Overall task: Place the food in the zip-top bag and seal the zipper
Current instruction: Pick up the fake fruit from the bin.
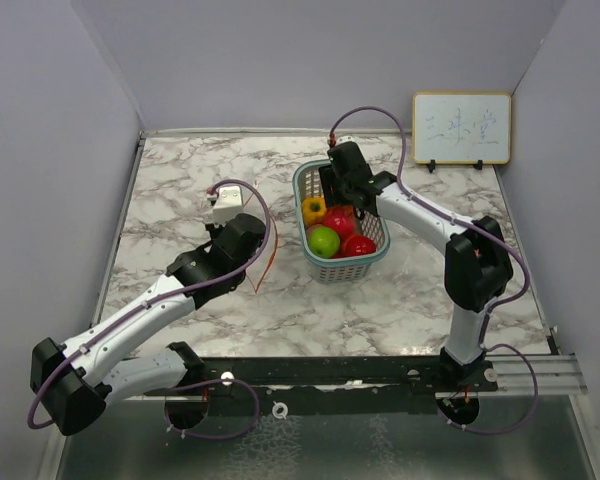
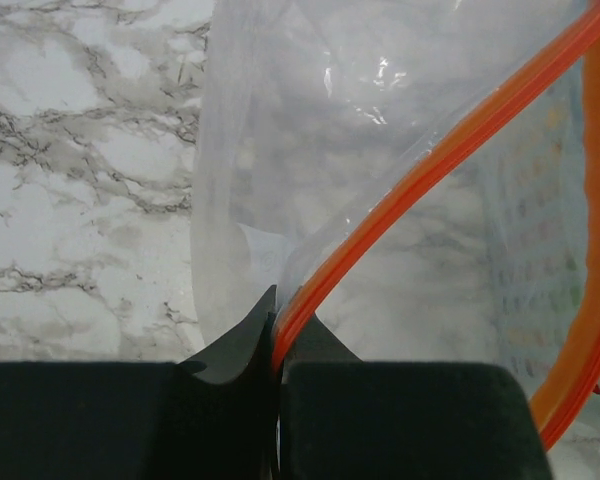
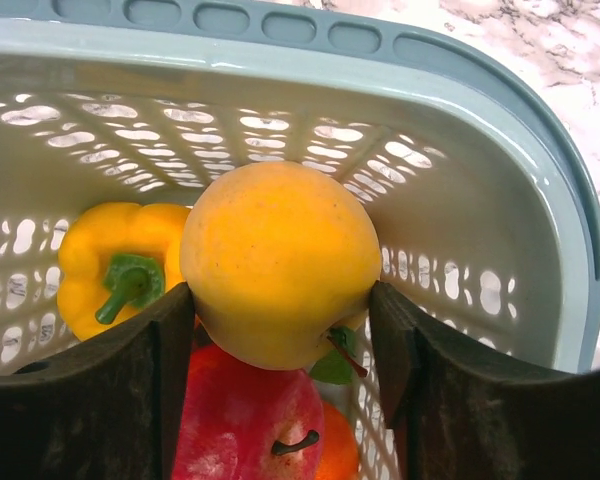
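Note:
My right gripper is holding the fruit, and the bag's opening (image 1: 272, 252) hangs apart from it. My left gripper should move the bag's opening to the basket's rim (image 1: 301, 226) to meet the fruit.
My left gripper (image 2: 277, 322) is shut on the red-orange zipper (image 2: 430, 170) at the mouth of the clear zip-top bag (image 2: 310, 120), which hangs over the marble table. In the top view the left gripper (image 1: 252, 245) sits left of the teal basket (image 1: 372, 262), with the zipper (image 1: 264, 262) a thin red line beside it. My right gripper (image 3: 280, 330) is inside the basket (image 3: 500, 80), shut on a yellow-orange fruit (image 3: 280, 265). Beneath it lie a yellow pepper (image 3: 110, 260), a red apple (image 3: 250, 420) and an orange fruit (image 3: 342, 455). The top view shows a green apple (image 1: 324, 241) too.
The basket stands mid-table, just right of the bag. A small whiteboard (image 1: 461, 128) leans at the back right. Grey walls close in the table on the left, back and right. A black rail (image 1: 380, 372) runs along the near edge.

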Available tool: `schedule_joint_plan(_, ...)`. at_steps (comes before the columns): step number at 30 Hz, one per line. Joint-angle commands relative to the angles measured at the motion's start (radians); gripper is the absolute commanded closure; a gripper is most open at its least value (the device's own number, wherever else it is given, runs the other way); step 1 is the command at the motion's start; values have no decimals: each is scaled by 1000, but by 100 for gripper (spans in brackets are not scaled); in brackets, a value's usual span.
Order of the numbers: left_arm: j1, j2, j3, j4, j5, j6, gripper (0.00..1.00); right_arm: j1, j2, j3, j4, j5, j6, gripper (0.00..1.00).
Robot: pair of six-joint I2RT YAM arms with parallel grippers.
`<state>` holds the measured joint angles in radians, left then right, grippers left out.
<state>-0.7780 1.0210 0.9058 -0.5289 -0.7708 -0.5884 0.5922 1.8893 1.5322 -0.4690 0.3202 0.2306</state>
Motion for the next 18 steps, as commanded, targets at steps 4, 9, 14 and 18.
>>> schedule_joint_plan(4, 21, -7, -49, 34, 81, -79, 100, 6, -40, -91, 109, 37, -7, 67)
schedule_joint_plan(9, 31, 20, -26, 48, 120, -95, 100, 22, -153, -126, 136, 8, -25, 73)
schedule_joint_plan(14, 51, 59, -37, 99, 185, -131, 100, 26, -314, -185, 163, -90, -28, 73)
schedule_joint_plan(18, 87, 99, 0, 128, 264, -143, 100, 26, -441, -235, 188, -263, -41, 74)
